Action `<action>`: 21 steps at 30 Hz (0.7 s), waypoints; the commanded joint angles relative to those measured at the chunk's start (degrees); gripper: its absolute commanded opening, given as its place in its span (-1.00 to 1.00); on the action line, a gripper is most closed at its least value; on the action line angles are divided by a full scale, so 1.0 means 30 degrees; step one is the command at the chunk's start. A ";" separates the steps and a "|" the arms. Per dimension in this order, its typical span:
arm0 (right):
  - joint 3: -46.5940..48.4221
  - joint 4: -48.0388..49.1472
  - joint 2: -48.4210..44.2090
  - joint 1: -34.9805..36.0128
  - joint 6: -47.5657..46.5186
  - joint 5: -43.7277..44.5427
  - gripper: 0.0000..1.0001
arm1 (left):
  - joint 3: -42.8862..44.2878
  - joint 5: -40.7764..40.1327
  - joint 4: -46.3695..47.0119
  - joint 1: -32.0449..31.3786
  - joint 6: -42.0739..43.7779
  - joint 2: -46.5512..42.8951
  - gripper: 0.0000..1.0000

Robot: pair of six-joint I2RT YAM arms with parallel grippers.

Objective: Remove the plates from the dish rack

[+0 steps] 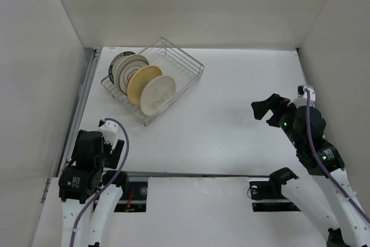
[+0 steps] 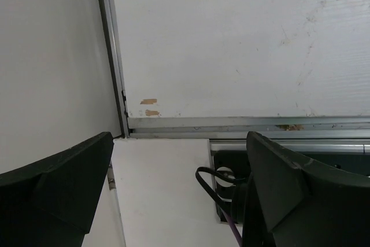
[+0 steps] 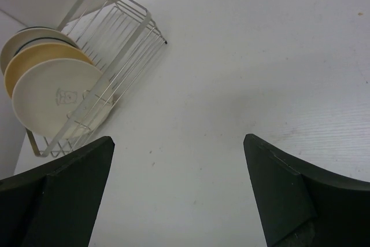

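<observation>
The cream plate's outer side [image 1: 158, 96] is clear at the end of the plate row, so my open left gripper should keep going to the plate's upper rim [image 1: 165, 77] and close there.
The silver wire dish rack [image 1: 173, 65] sits at the far left of the table, angled. Several plates stand on edge in its left half: a cream plate [image 1: 157, 93] in front, a tan-yellow one [image 1: 140, 79], a white one with a patterned rim [image 1: 129, 69], and a dark one [image 1: 118, 61] at the back. The right wrist view shows the rack [image 3: 118, 30], the cream plate [image 3: 55, 99] and the tan-yellow plate [image 3: 32, 62]. My right gripper [image 1: 266, 112] [image 3: 178, 138] is open and empty, well right of the rack. My left gripper [image 1: 114, 148] [image 2: 180, 137] is open and empty over the table's near-left edge.
White walls close in the table on the left, back and right. A metal rail [image 2: 231, 124] runs along the near table edge, with the left arm's black mount and a purple cable [image 2: 228, 224] beside it. Bare table [image 3: 243, 56] lies between the rack and my right gripper.
</observation>
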 commanded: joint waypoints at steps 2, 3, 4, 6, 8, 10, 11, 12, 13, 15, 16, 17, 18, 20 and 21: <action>0.1365 0.0246 0.0394 -0.0009 -0.0117 0.0584 1.00 | 0.1391 -0.0418 0.0156 -0.0037 -0.0061 0.0721 0.98; 0.1655 0.0246 0.0569 -0.0009 -0.0118 0.0586 1.00 | 0.1568 -0.0708 0.0156 -0.0037 0.0258 0.0721 0.98; 0.1832 0.0246 0.0571 -0.0009 -0.0118 0.0818 1.00 | 0.1744 -0.1030 0.0388 -0.0037 0.0435 0.0924 0.98; 0.2417 0.0246 0.0950 -0.0009 -0.0118 0.1316 1.00 | 0.2504 -0.1441 0.1062 -0.0037 0.0234 0.1334 0.98; 0.3118 0.0246 0.1184 -0.0009 -0.0118 0.1668 1.00 | 0.3382 -0.0570 0.1064 -0.0037 0.0232 0.2296 0.98; 0.3676 0.0246 0.1450 -0.0009 -0.0466 0.1845 1.00 | 0.4963 0.1706 0.0771 -0.0037 0.1518 0.3265 0.98; 0.3940 0.0246 0.1740 -0.0009 -0.0469 0.1845 1.00 | 0.5520 0.2184 0.0771 -0.0037 0.1521 0.3821 0.98; 0.4407 0.0507 0.1946 -0.0009 -0.0759 0.1845 1.00 | 0.6714 0.2624 0.0771 -0.0037 0.1521 0.5248 0.98; 0.4615 0.0741 0.2325 -0.0009 -0.0965 0.1642 1.00 | 0.7393 0.3122 0.0771 -0.0037 0.1753 0.6103 0.98; 0.5140 0.0976 0.2766 -0.0009 -0.1143 0.1466 1.00 | 0.9265 0.5053 0.0334 -0.0037 0.1931 0.9399 0.98; 0.5144 0.0978 0.3261 -0.0009 -0.1462 0.1175 1.00 | 1.1682 0.5843 -0.0364 -0.0037 0.2163 1.0640 0.98; 0.5144 0.1210 0.3498 -0.0009 -0.1639 0.0969 1.00 | 1.3070 0.7591 -0.0836 -0.0037 0.2166 1.1900 0.98; 0.5347 0.1415 0.3791 -0.0009 -0.1873 0.0705 1.00 | 1.4476 0.8392 -0.1217 -0.0037 0.2166 1.3160 0.98; 0.5610 0.1591 0.4667 -0.0009 -0.2049 0.0295 1.00 | 1.8520 0.9713 -0.2302 -0.0443 0.1876 1.6706 0.98; 0.5613 0.1593 0.4992 -0.0009 -0.2051 0.0061 1.00 | 1.9635 0.9776 -0.2305 -0.0853 0.1670 1.7732 0.98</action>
